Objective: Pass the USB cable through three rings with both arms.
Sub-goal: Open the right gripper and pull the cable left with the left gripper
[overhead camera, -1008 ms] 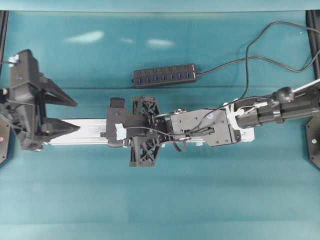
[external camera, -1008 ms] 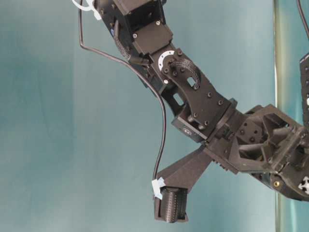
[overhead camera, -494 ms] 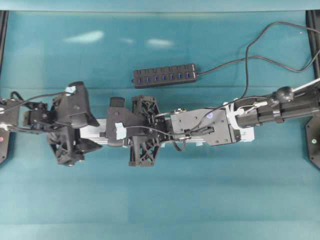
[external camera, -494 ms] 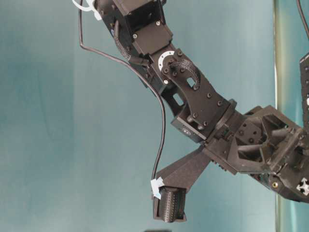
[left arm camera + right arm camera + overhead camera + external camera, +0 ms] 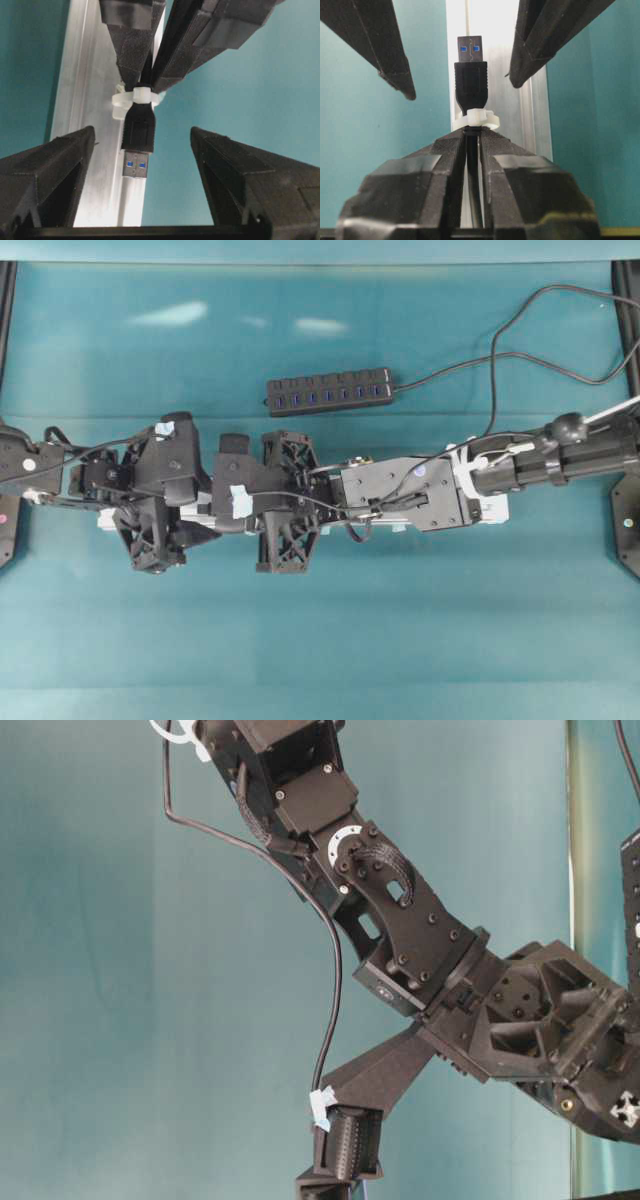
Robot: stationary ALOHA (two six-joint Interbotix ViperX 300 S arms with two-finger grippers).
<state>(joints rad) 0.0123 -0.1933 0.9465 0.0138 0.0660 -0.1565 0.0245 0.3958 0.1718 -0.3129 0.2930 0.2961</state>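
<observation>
My gripper will make the USB cable slide through behind the black plug (image 5: 139,128) when I pull, because the plug already sticks out past the white ring (image 5: 123,99).
In the left wrist view the USB cable's plug (image 5: 138,142) sticks out of a white ring (image 5: 137,97) on the silver rail (image 5: 85,85), metal tip toward the camera. My left gripper (image 5: 142,134) is open, one finger on each side of the plug without touching it. My right gripper (image 5: 472,132) is shut on the USB cable just behind the ring (image 5: 478,119), with the plug (image 5: 470,75) pointing away. Overhead, the left gripper (image 5: 197,520) and right gripper (image 5: 232,508) meet over the rail (image 5: 105,523). Any other rings are hidden under the arms.
A black multi-port hub (image 5: 330,392) lies behind the rail, its cable (image 5: 500,358) running to the right edge. The right arm (image 5: 420,495) lies along the rail and covers most of it. The teal mat (image 5: 320,640) stretches in front.
My left arm has swung in from the far left along the rail until its open gripper flanks the plug. The right arm and its hold on the cable have not changed.
</observation>
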